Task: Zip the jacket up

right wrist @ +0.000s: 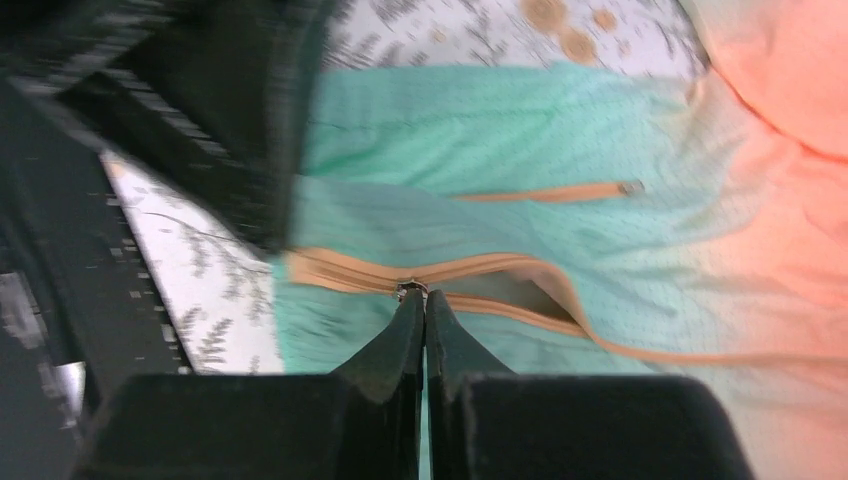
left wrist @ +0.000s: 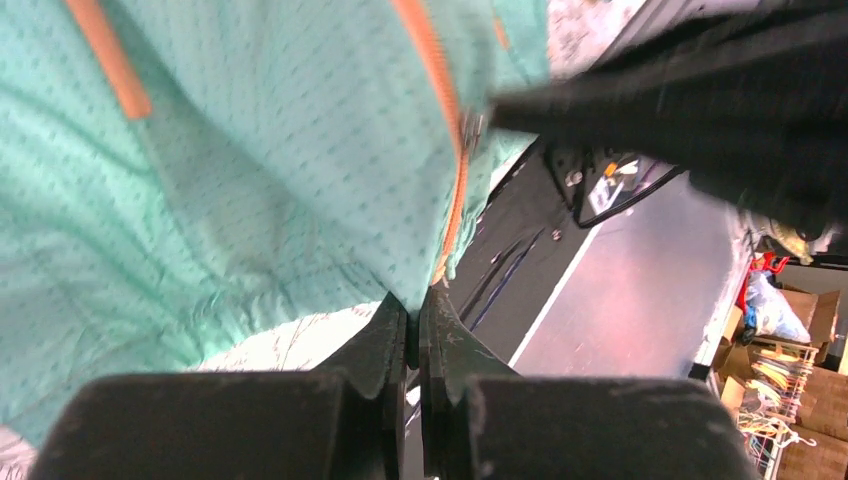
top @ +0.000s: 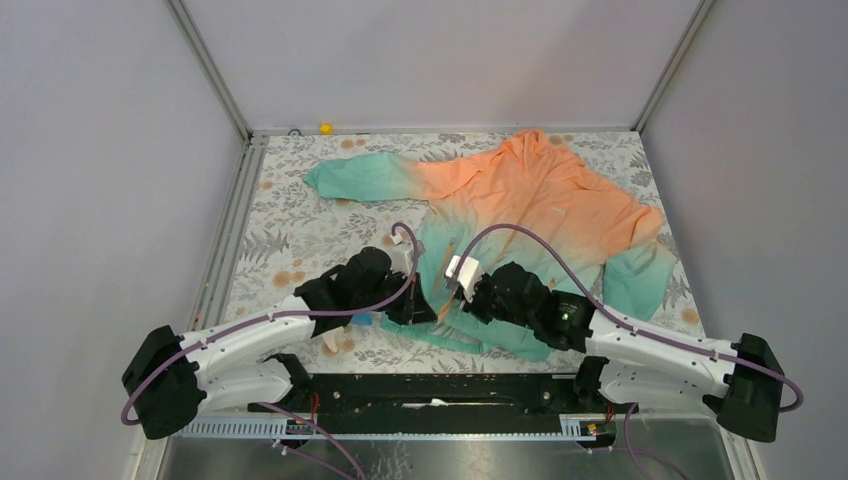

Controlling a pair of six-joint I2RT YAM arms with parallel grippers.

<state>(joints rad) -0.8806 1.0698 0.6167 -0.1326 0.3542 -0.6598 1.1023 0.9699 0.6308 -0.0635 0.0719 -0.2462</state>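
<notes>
The zipper joins [right wrist: 350,271] behind the slider as my left gripper holds the hem, so my right gripper should go on pulling the slider until it gets to the collar [top: 550,152].
The jacket [top: 520,195] lies spread on the floral table [top: 290,240], orange shoulders far right, teal hem near the arms. My left gripper [top: 408,308] is shut on the teal hem fabric [left wrist: 300,200] beside the foot of the orange front zipper [left wrist: 455,170]; its closed tips show in the left wrist view [left wrist: 415,298]. My right gripper [top: 458,298] is shut on the zipper pull [right wrist: 410,290] in the right wrist view [right wrist: 424,298]. The zipper [right wrist: 340,270] is joined on the hem side of the slider. It gapes open towards the orange part. An orange pocket zip [right wrist: 560,191] lies beyond it.
A small yellow object [top: 325,128] sits at the table's far edge. A metal rail [top: 232,230] runs along the left side. A small blue thing [top: 362,320] lies by the left arm. The black base bar [top: 440,390] spans the near edge.
</notes>
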